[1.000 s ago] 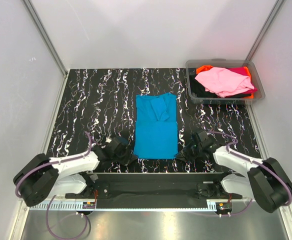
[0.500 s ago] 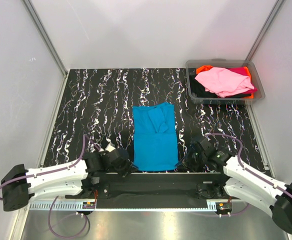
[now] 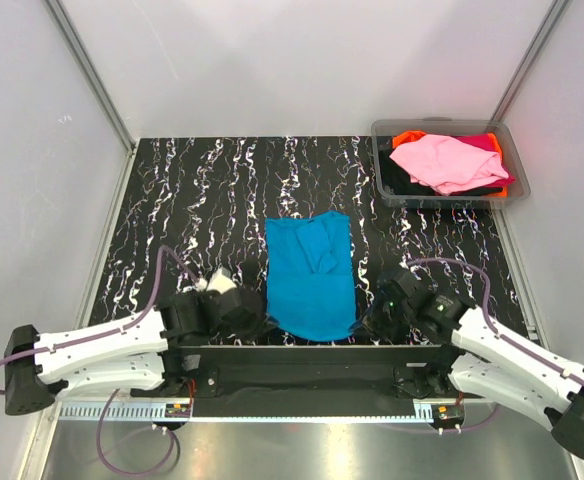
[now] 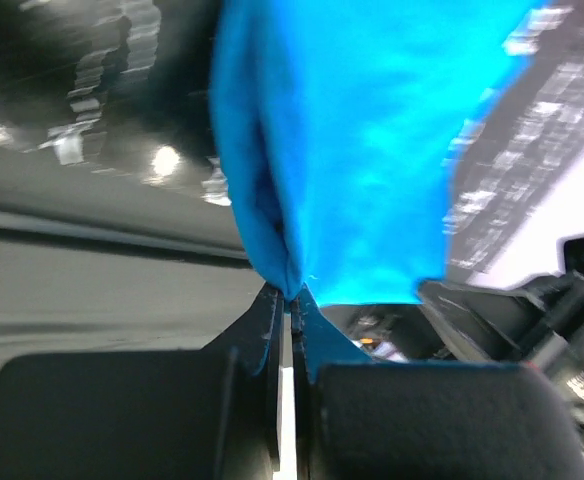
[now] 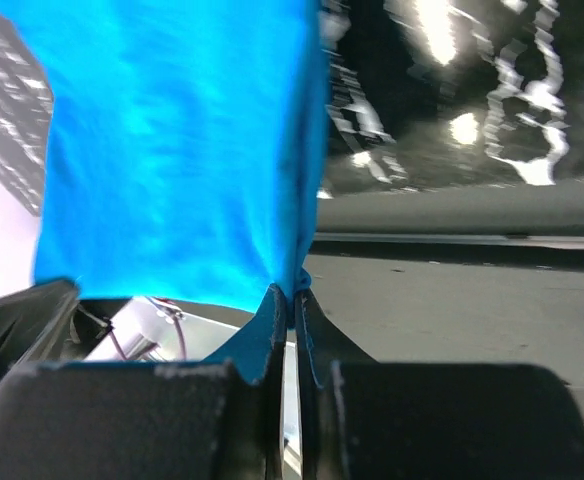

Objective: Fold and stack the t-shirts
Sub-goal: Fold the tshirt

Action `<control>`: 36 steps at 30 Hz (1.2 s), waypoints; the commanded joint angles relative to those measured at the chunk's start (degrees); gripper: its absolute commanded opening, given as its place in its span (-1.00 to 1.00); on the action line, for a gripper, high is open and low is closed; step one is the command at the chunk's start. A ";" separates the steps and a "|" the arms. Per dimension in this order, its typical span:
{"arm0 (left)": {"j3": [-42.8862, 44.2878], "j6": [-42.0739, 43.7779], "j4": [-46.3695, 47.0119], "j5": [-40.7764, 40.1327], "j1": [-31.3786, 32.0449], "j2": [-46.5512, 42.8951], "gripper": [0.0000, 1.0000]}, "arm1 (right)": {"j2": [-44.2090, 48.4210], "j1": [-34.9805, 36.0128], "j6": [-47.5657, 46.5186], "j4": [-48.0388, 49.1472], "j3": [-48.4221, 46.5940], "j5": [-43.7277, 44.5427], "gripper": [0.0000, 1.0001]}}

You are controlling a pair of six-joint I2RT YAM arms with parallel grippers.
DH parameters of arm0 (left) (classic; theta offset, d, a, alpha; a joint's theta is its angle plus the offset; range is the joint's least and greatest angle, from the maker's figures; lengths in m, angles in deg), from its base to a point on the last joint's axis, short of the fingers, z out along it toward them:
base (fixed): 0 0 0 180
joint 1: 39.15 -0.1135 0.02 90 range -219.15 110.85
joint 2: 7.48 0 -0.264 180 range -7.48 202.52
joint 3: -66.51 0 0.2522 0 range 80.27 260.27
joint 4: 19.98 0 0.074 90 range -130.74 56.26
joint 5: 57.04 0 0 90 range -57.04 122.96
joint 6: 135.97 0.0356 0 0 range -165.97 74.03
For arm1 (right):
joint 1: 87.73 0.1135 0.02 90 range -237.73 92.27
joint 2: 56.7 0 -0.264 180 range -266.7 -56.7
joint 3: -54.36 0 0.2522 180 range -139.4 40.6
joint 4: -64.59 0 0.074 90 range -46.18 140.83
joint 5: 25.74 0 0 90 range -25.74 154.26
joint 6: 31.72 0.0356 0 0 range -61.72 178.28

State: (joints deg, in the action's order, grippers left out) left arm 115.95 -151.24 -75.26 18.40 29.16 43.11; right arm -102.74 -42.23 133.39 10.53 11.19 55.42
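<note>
I can see both corners of the t-shirt's near hem [image 3: 313, 334] pinched and spread wide. My left gripper and right gripper should next carry the hem until it meets the t-shirt's far edge [image 3: 307, 219].
A turquoise-blue t-shirt [image 3: 310, 275] lies lengthwise at the middle of the black marbled table [image 3: 192, 200], sleeves folded in. My left gripper [image 3: 257, 325] is shut on its near left corner; the wrist view shows the cloth [image 4: 352, 150] pinched at the fingertips [image 4: 290, 295]. My right gripper [image 3: 365, 322] is shut on the near right corner, with the cloth [image 5: 182, 150] pinched between its tips [image 5: 294, 295]. The near hem is lifted a little. A light pink t-shirt [image 3: 444, 163] lies on top of orange, magenta and black shirts in the bin.
A clear grey plastic bin [image 3: 383, 187] stands at the far right corner of the table. White walls with metal posts close in the sides and back. The arms' base rail [image 3: 302, 380] runs along the near edge.
Both grippers have pulled the blue shirt's near hem towards the table's near edge and lifted it. The shirt has slid nearer and a little left.
</note>
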 commanded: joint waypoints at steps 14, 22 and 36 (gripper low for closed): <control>28.99 39.78 4.08 8.14 -30.34 21.20 -1.00 | -29.44 -21.49 -23.51 -2.25 -34.56 -7.76 -1.00; 39.18 46.38 5.48 16.92 -40.00 33.95 -1.00 | -41.31 -26.94 -28.70 -2.07 -44.32 -12.51 -1.00; 52.90 50.69 7.33 23.88 -46.78 52.24 -1.00 | -58.63 -33.89 -35.38 -2.16 -57.07 -20.33 -1.00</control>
State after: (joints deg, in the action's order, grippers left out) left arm 164.86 -102.81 -69.92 40.30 -16.28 93.40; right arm -159.83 -75.13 101.16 8.98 -42.17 37.60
